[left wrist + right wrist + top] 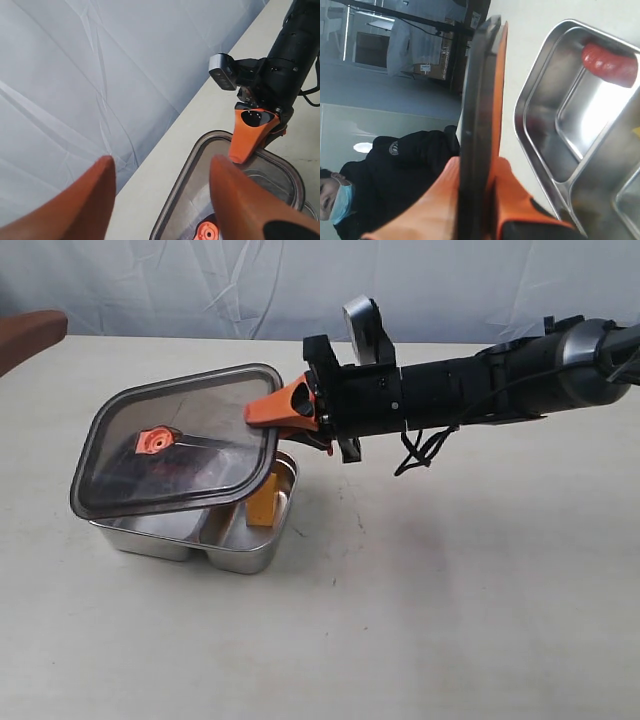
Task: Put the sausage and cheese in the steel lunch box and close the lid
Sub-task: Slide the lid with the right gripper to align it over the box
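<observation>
The dark lid (175, 455) is lined up lengthwise over the steel lunch box. My right gripper keeps bringing the lid's held edge down until the lid covers the lunch box's rim (293, 478).
My right gripper (266, 418) is shut on the right edge of the dark translucent lid (190, 430), holding it tilted a little above the steel lunch box (240, 558). In the right wrist view the orange fingers (520, 200) pinch the lid (477, 90) edge-on. The red sausage (610, 65) lies in one compartment of the box (535, 130). The yellow cheese (262, 502) stands in the box's right compartment. My left gripper (161, 167) is open and empty, up over the lid's (280, 172) left side; one of its fingers (30, 335) shows at the exterior view's left edge.
The box stands left of centre on a pale tabletop (450, 590). A creased white backdrop (200, 280) runs along the far edge. The right arm (470, 385) stretches across from the right, above the table.
</observation>
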You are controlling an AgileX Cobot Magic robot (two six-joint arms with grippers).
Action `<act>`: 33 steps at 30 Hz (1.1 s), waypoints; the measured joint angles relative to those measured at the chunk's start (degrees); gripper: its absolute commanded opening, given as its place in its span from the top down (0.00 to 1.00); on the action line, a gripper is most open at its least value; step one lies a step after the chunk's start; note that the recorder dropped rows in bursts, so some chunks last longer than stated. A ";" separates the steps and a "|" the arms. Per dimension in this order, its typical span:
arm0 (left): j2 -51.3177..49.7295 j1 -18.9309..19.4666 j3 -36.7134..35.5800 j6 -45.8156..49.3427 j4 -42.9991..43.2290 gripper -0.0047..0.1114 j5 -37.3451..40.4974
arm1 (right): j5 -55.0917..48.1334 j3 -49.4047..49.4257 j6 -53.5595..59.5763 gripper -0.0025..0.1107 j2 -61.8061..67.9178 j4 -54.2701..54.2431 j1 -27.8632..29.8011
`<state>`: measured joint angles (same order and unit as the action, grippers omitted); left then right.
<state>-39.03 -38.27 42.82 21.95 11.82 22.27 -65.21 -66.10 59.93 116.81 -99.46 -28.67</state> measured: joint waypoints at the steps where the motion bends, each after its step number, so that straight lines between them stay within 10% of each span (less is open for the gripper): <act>1: 0.00 0.00 0.00 0.00 0.00 0.50 0.00 | 0.41 0.00 0.00 0.99 0.00 0.00 0.00; 33: 0.00 0.00 0.00 0.00 0.00 0.50 0.00 | 5.21 1.07 -4.19 0.98 3.74 5.97 0.00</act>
<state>-39.03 -38.27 42.82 21.95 11.82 22.27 -60.00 -65.02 55.74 120.55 -93.49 -28.67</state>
